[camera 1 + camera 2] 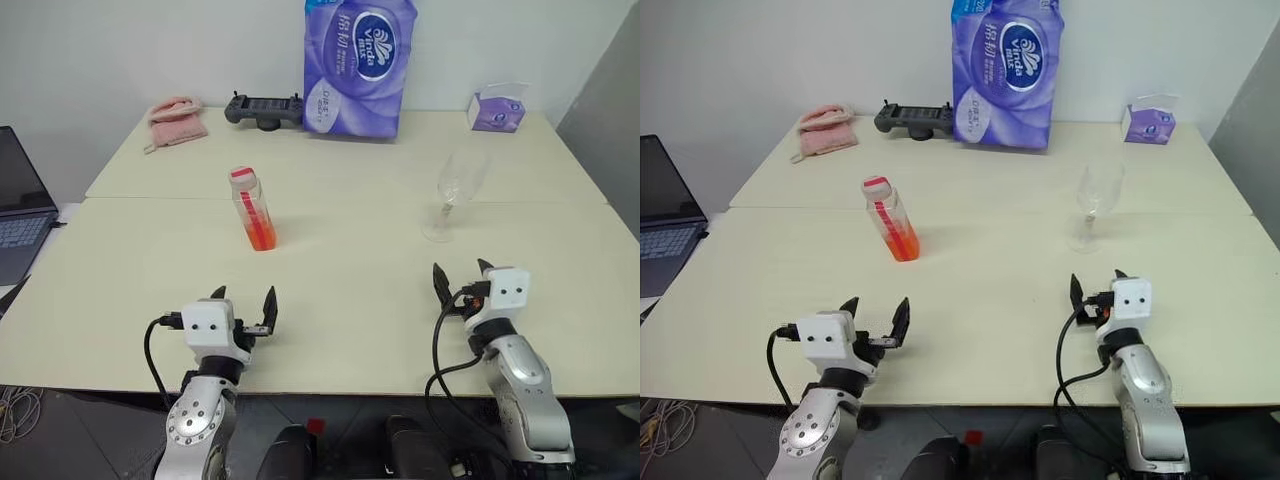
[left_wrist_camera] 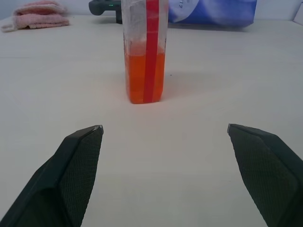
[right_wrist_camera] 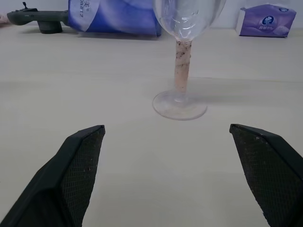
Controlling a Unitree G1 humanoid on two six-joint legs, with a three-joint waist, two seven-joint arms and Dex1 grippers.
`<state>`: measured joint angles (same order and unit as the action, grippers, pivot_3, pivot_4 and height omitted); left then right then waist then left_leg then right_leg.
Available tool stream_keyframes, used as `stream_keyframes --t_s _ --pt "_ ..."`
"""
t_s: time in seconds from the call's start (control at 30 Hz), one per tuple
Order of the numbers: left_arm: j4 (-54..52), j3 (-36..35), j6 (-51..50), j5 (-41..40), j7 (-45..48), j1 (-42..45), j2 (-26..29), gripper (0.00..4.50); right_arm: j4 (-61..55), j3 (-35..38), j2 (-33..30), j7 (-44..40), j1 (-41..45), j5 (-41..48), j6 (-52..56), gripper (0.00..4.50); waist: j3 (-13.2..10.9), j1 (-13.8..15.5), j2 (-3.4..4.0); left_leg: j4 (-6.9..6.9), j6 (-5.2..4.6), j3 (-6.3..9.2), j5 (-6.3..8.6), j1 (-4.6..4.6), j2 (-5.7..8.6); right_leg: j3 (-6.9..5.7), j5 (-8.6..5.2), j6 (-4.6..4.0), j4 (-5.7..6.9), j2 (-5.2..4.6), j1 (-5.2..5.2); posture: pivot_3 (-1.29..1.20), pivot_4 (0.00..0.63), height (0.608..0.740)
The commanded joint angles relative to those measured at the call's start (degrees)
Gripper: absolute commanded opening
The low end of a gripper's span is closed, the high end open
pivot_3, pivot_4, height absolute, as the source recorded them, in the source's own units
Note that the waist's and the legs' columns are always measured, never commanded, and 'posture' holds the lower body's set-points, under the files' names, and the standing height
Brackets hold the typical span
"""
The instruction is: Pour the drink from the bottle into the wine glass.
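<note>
My right gripper will twist the round red-and-white cap (image 1: 242,174), and I expect it to unscrew over repeated turns, as it sits over the bottle's neck (image 1: 245,186).
A small clear bottle (image 1: 253,208) with a red-and-white cap stands upright on the cream table (image 1: 340,300), left of centre. Orange-red drink (image 2: 144,78) fills its lower part, and a red label strip runs down its side. The clear wine glass (image 1: 455,192) stands upright and empty to the right. My left gripper (image 1: 244,300) rests open near the table's front edge, some way short of the bottle. My right gripper (image 1: 460,272) is open too, a short way in front of the glass's foot (image 3: 180,105). Nothing lies between either pair of fingers.
At the back stand a purple tissue pack (image 1: 358,65), a black game controller (image 1: 263,108), a pink cloth (image 1: 176,122) and a small purple tissue box (image 1: 497,108). A laptop (image 1: 20,205) sits off the table's left side. A seam (image 1: 350,198) runs across the table.
</note>
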<state>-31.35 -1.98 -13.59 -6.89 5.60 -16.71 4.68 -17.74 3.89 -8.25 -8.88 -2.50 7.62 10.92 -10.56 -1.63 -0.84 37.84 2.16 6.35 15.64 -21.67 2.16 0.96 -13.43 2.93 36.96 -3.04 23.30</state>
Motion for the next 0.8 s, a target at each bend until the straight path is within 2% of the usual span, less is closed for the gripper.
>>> stream_keyframes --t_s 0.03,0.27,0.47,0.63,0.8 --pt "-2.45 -0.22 -0.49 -0.18 -0.17 0.7 0.36 4.48 -1.55 -0.33 -0.13 -0.22 1.09 -0.03 -0.46 4.5 0.0 0.0 0.0 0.0 0.0 0.0 0.0 0.0 0.0 0.0 0.0 0.0 0.0 0.0 0.0 0.0 0.15 0.74" --pt "-1.16 0.22 0.13 0.41 -1.91 1.95 -1.77 4.48 -1.37 -5.23 -3.36 -8.57 1.95 2.07 -0.02 4.5 0.0 0.01 -0.01 0.02 0.0 0.0 0.0 0.0 0.03 0.01 0.01 0.01 0.01 -0.01 0.0 0.0 0.15 0.74" --pt "1.75 -0.19 -0.33 1.35 -4.38 6.39 -3.32 4.48 -0.57 -8.7 -5.64 -14.47 6.61 2.54 0.37 4.5 -0.01 0.02 -0.02 0.05 0.0 0.01 0.0 0.0 0.09 -0.02 0.02 0.02 0.02 0.0 -0.01 0.0 0.15 0.74" --pt "6.55 -2.19 -0.11 2.12 -6.98 13.23 -3.59 4.48 2.15 -12.87 -6.65 -20.86 15.41 3.48 3.51 4.5 -0.03 0.04 -0.04 0.04 0.01 0.01 -0.01 -0.01 0.15 -0.05 0.04 0.03 0.02 0.02 0.01 0.0 0.15 0.74" --pt "13.47 -4.28 1.54 2.21 -7.53 22.03 -2.26 4.48 8.89 -12.97 -4.26 -22.06 26.23 3.87 2.95 4.5 -0.03 0.04 -0.05 0.05 0.01 0.03 -0.02 0.04 0.15 -0.08 0.08 0.01 0.03 0.04 -0.02 0.0 0.15 0.74"
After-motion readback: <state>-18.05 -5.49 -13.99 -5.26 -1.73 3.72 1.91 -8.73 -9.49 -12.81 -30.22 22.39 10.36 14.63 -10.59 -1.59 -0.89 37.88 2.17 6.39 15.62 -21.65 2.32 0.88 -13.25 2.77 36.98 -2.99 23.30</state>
